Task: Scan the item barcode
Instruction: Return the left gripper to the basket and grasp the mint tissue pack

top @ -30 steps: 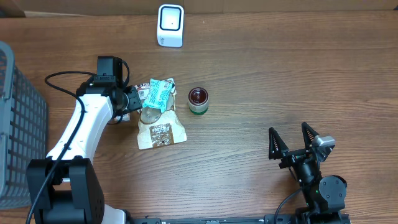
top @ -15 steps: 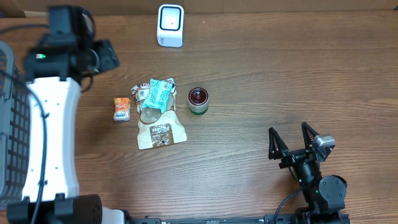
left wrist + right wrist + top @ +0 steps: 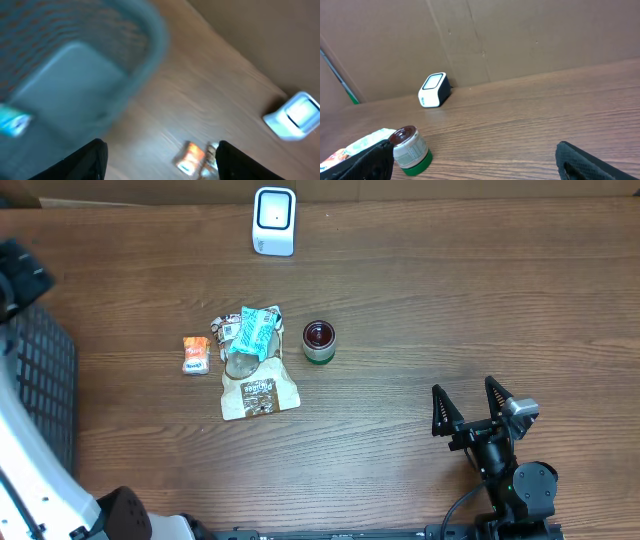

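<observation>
I should keep moving my left gripper down into the basket until its open fingers are on both sides of the teal packet, because that packet lies free on the bottom of the basket.
The white barcode scanner stands at the table's back edge. Near the middle lie an orange packet, a teal packet, a brown packet and a green-based jar. My left gripper is open and empty, blurred, and hangs high over the basket's rim at the far left. Its view shows the orange packet and the scanner beyond. My right gripper rests open at the front right, well away from the jar and the scanner.
A grey mesh basket fills the left edge, and a teal packet lies inside it. My white left arm crosses in front of the basket. A cardboard wall stands behind the table.
My left arm has swung away from the packets, up and to the far left over the basket. The orange packet now lies uncovered. The right arm has not moved.
</observation>
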`<state>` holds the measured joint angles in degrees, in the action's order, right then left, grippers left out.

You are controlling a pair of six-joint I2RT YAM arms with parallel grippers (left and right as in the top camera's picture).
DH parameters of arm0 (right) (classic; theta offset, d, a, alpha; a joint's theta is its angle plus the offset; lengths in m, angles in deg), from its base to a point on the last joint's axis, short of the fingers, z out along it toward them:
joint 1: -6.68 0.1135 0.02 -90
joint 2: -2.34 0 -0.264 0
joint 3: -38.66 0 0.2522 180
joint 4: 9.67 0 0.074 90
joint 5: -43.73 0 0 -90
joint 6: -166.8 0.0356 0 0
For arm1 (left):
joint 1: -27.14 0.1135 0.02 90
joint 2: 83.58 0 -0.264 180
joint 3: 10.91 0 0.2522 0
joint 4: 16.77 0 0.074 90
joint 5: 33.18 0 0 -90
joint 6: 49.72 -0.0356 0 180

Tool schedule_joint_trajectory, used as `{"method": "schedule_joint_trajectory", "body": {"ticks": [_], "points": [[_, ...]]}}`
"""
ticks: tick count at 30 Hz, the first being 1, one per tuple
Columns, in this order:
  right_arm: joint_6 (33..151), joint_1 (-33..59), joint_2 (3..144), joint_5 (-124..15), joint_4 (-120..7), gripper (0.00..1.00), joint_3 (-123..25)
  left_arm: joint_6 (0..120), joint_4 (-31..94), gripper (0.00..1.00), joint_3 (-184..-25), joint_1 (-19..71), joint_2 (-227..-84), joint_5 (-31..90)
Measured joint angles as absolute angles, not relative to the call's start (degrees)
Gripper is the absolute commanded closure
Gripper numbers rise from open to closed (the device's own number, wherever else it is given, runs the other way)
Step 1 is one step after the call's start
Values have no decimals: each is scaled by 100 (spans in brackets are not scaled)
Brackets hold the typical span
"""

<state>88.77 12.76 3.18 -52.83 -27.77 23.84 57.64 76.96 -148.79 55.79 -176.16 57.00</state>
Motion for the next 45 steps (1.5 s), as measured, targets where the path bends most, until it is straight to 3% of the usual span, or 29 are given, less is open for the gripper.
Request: {"method": "schedule_joint_trajectory", "body": {"ticks": [12, 21, 35, 45], "points": [[8877, 1279, 318, -5281, -2775, 0, 2384, 5987, 8102, 27, -14697, 7810, -17613, 5703], [8879, 1279, 318, -5281, -2779, 0, 2384, 6016, 7394, 28, -13086, 8816, -17620, 5801], [8877, 1276, 318, -5283, -2777, 0, 2384, 5744, 5042, 25, -10868, 8953, -17642, 6559], [8877, 1276, 318, -5281, -2775, 0, 2384, 5266, 4391, 25, -10743, 8955, -18534, 6695]]}}
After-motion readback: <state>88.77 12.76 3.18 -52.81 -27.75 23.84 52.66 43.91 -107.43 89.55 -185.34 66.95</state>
